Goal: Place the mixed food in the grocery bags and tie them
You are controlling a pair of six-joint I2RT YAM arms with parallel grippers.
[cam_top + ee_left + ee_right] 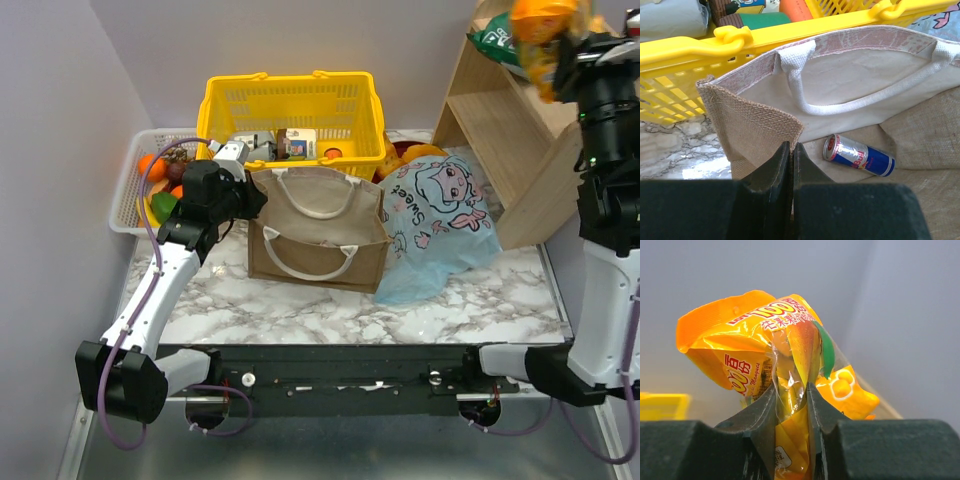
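The tan bag's opening (pixel 318 212) is held open and there is room (pixel 860 134) beside the drink can, so my right gripper should go on bringing the orange snack packet over and let it go inside.
The tan bag (pixel 318 225) stands open mid-table, white loop handles hanging down. My left gripper (pixel 255 200) is shut on the burlap rim at its left corner (pixel 791 145). A blue-silver-red drink can (pixel 858 155) lies on its side inside the bag. To the right leans the light-blue cartoon bag (pixel 440 225). High at the top right, my right gripper (pixel 562 52) is shut on an orange snack packet (pixel 543 30). In the right wrist view the packet (pixel 765 340) is pinched between the fingers (pixel 791 390). A green packet (pixel 493 40) rests on the wooden shelf. Oranges and other fruit (pixel 155 175) lie at the left.
A yellow mesh basket (pixel 295 105) with cartons stands right behind the tan bag. A white tray (pixel 128 195) holds the fruit at the far left by the wall. A slanted wooden shelf (pixel 515 160) fills the back right corner.
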